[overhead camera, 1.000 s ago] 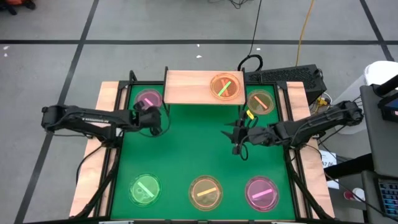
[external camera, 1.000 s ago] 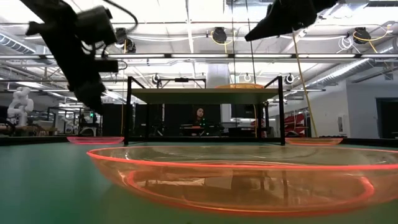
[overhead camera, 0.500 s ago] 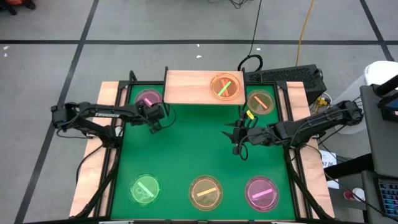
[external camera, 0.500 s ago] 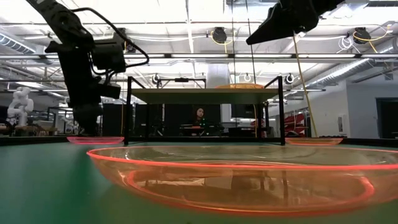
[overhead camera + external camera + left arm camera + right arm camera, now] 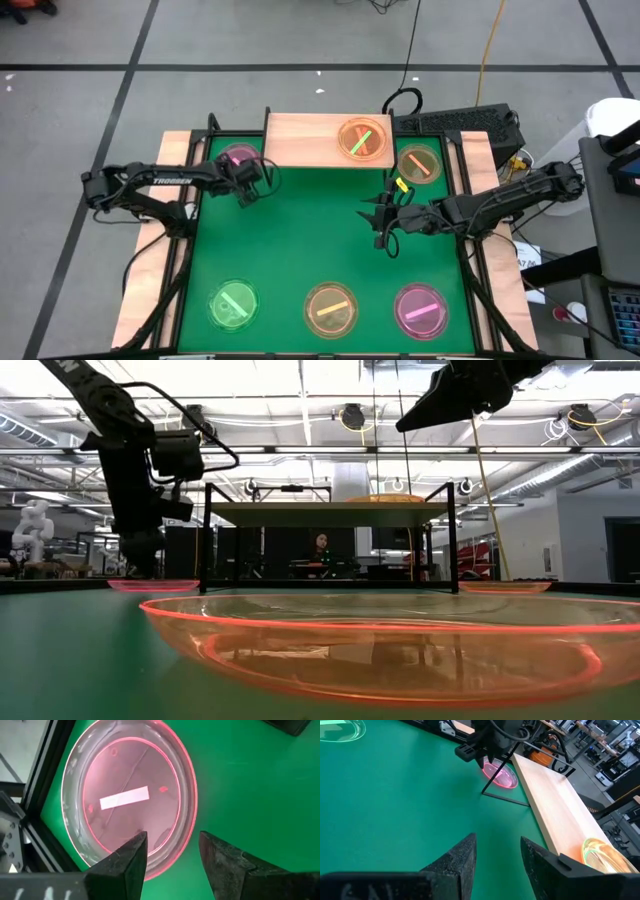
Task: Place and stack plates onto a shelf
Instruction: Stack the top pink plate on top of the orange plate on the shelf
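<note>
The see-through pink plate (image 5: 131,800) shows just one pale stripe (image 5: 124,798), so the plate will come up by itself and leave the mat empty when the robot lifts.
A pink plate (image 5: 132,802) lies flat on the green mat at the far left, beside the shelf's left legs. My left gripper (image 5: 172,837) hovers open just above its rim (image 5: 192,810), pointing steeply down, one finger over the plate's inside and one over the mat. In the high view this gripper (image 5: 250,190) sits at the near right of the pink plate (image 5: 238,157). The shelf (image 5: 305,140) carries an orange plate (image 5: 362,140) with a green stripe. My right gripper (image 5: 378,225) waits open above the mat's middle right, nothing between its fingers.
Another orange plate (image 5: 418,163) lies on the mat right of the shelf. Along the near edge lie a green plate (image 5: 233,303), an orange plate (image 5: 331,308) and a pink plate (image 5: 420,308). The shelf's black legs (image 5: 207,540) stand close to the far-left plate.
My left gripper has swung toward the table's far edge and sunk down to the far-left pink plate, tipping more steeply downward. No plate has moved.
</note>
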{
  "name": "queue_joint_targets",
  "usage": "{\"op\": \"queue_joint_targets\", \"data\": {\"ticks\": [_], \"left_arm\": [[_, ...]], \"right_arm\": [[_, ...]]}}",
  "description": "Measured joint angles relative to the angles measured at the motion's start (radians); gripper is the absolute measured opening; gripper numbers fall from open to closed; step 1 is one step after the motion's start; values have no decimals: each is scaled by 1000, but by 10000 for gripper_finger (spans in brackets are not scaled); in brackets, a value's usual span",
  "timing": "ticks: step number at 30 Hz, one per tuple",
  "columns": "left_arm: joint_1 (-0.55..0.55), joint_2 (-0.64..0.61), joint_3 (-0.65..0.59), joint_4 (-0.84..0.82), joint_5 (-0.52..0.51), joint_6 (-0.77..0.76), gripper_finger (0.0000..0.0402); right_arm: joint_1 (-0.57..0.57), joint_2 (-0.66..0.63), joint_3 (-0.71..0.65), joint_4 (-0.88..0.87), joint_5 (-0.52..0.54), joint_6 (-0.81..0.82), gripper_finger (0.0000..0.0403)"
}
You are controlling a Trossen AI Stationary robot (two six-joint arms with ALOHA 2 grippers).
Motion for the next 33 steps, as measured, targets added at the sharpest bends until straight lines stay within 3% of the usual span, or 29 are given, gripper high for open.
{"op": "queue_joint_targets", "data": {"ticks": [5, 13, 24, 27, 33], "left_arm": [[12, 0, -1, 24, 26, 8, 184], [20, 0, -85, 218, 33, 50, 184], [63, -3, -144, 247, 17, 37, 181], [63, -2, -146, 249, 17, 25, 154], [63, 0, -148, 230, 10, -21, 49]], "right_arm": [[0, 0, 0, 0, 0, 0, 134], [0, 0, 0, 0, 0, 6, 134], [0, 0, 0, 11, -1, 11, 134], [0, 0, 0, 15, -1, 12, 134], [0, 0, 0, 17, -4, 22, 134]]}}
